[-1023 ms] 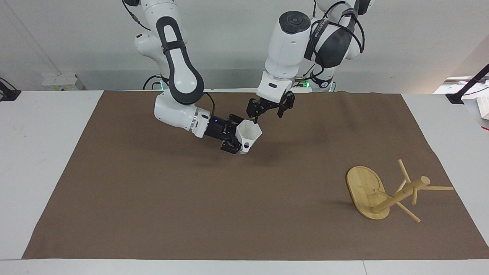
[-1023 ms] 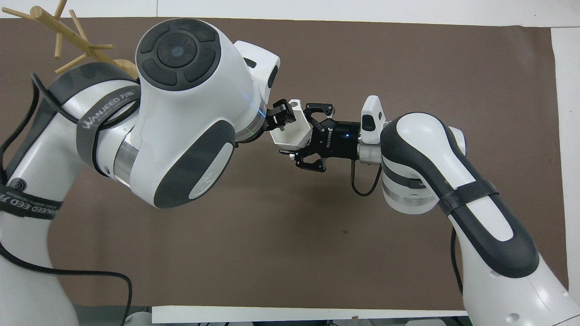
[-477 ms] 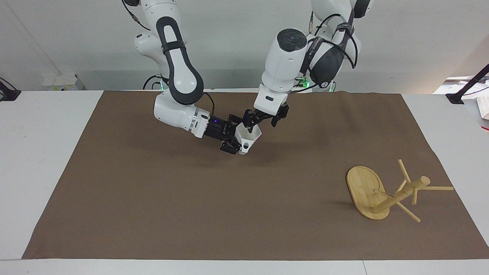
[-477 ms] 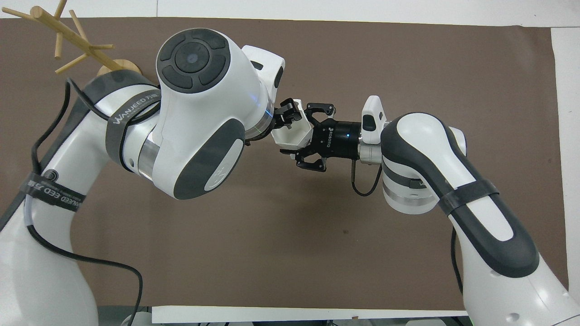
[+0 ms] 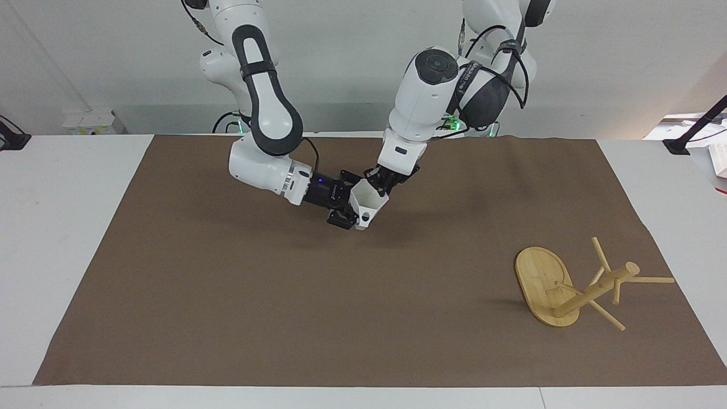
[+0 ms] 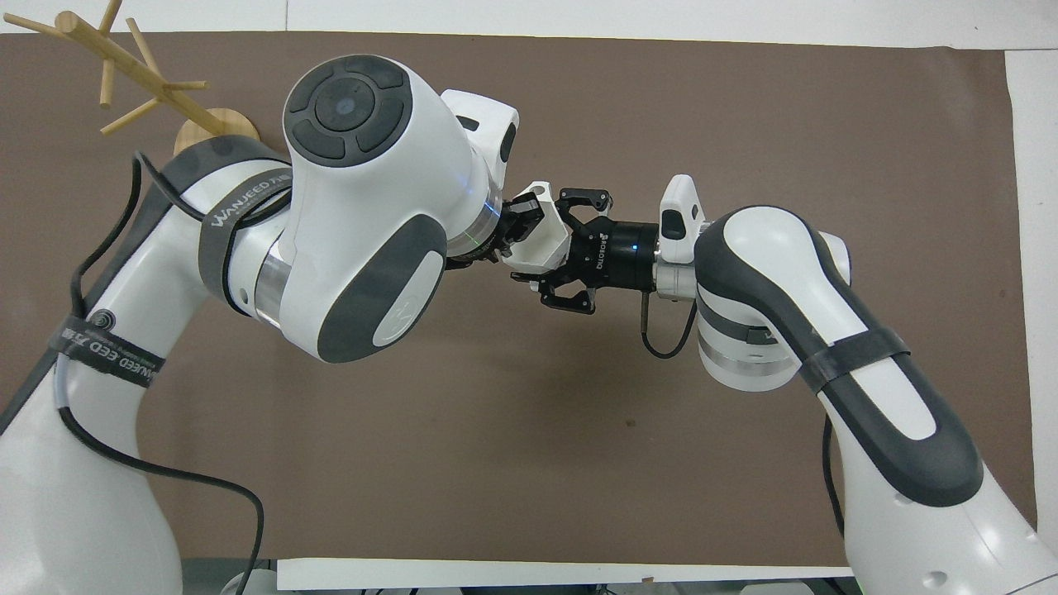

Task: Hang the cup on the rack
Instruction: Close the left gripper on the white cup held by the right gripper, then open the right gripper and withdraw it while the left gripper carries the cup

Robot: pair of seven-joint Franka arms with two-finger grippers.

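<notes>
The rack [image 5: 597,291] is on the left gripper's side, a long way from the robot's right gripper, so next the right gripper lets go of the cup [image 5: 368,201] for the left gripper to hang it.
The white faceted cup [image 5: 368,205] is held in the air over the mat's middle, tilted, with its rim up toward the left arm. My right gripper [image 5: 353,202] is shut around the cup's body from the side; it also shows in the overhead view [image 6: 555,252]. My left gripper [image 5: 379,185] comes down onto the cup's rim, its fingers drawn together on the wall [image 6: 521,227]. The cup [image 6: 541,246] sits between both grippers. The bamboo rack [image 5: 542,284] stands upright on its base, toward the left arm's end of the table.
A brown mat [image 5: 255,307] covers the table. The rack's post and pegs [image 6: 124,66] point upward near the mat's corner, farther from the robots than the cup. The left arm's bulk hides much of the rack's base in the overhead view.
My left gripper came down from above the cup to its rim, and its fingers closed from a wide spread. My right gripper kept hold of the cup and barely moved.
</notes>
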